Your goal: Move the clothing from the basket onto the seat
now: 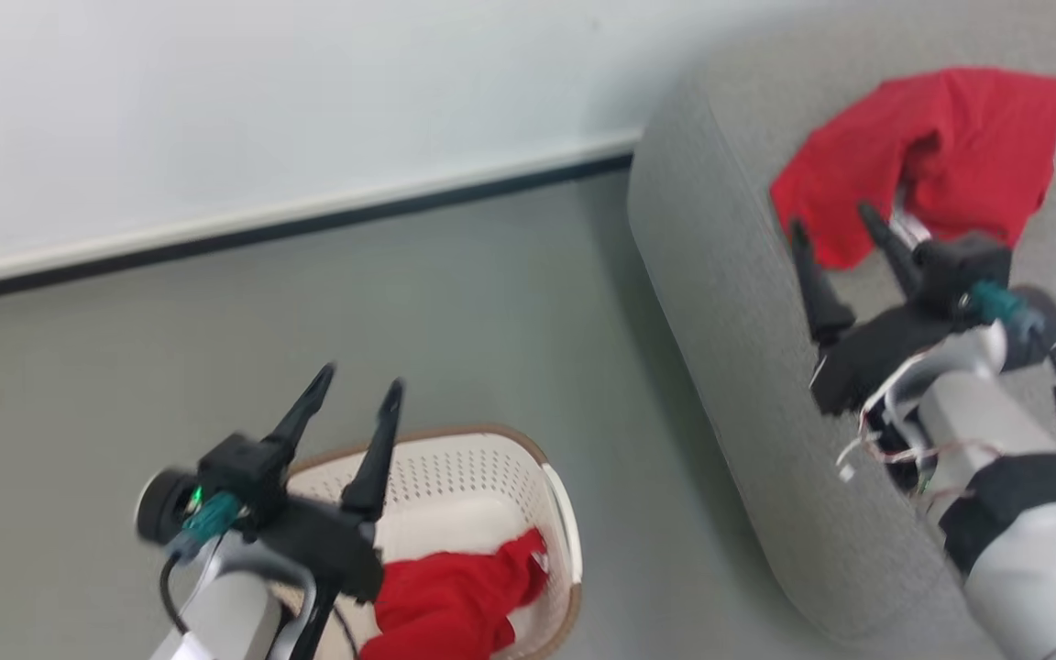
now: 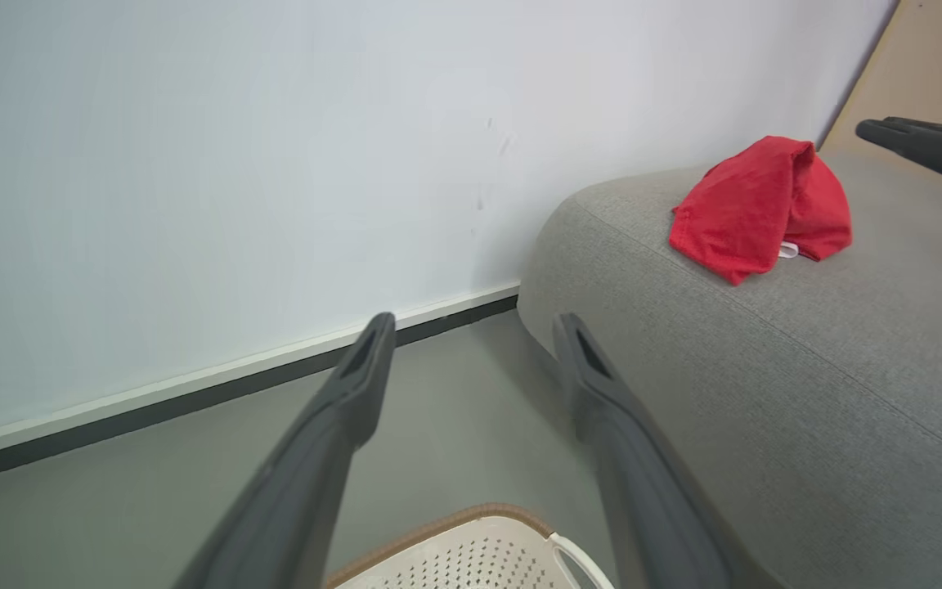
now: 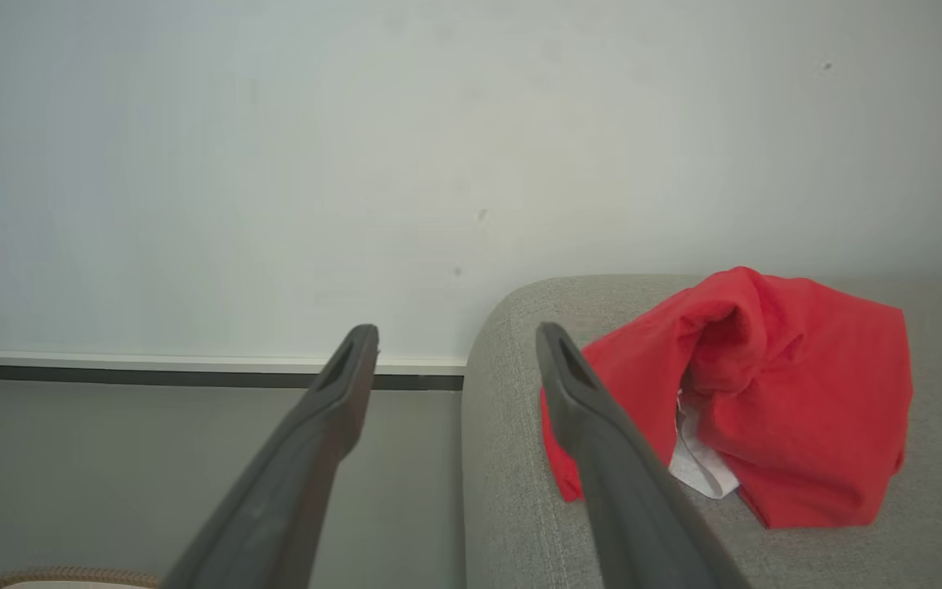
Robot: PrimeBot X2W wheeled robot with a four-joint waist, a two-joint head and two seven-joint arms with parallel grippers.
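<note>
The basket shows its cream bottom (image 1: 445, 523) clear beside this single loose heap. The basket should be empty when I lift the red garment (image 1: 453, 605) out of it.
A red piece of clothing (image 1: 940, 151) lies crumpled on the grey seat (image 1: 730, 275), a bit of white showing under its fold (image 3: 696, 462). A second red garment (image 1: 455, 600) is heaped in the cream basket (image 1: 478, 467) on the floor, spilling towards its right rim. My right gripper (image 1: 830, 225) hovers open and empty over the seat, just in front of the garment lying there. My left gripper (image 1: 361, 380) is open and empty above the basket's back rim. In the left wrist view the seat (image 2: 806, 368), the garment (image 2: 757, 209) and the basket's rim (image 2: 455, 523) show.
A white wall with a dark skirting strip (image 1: 308, 225) runs behind the basket and the seat. Grey floor (image 1: 455, 312) lies between the basket and the seat's rounded end.
</note>
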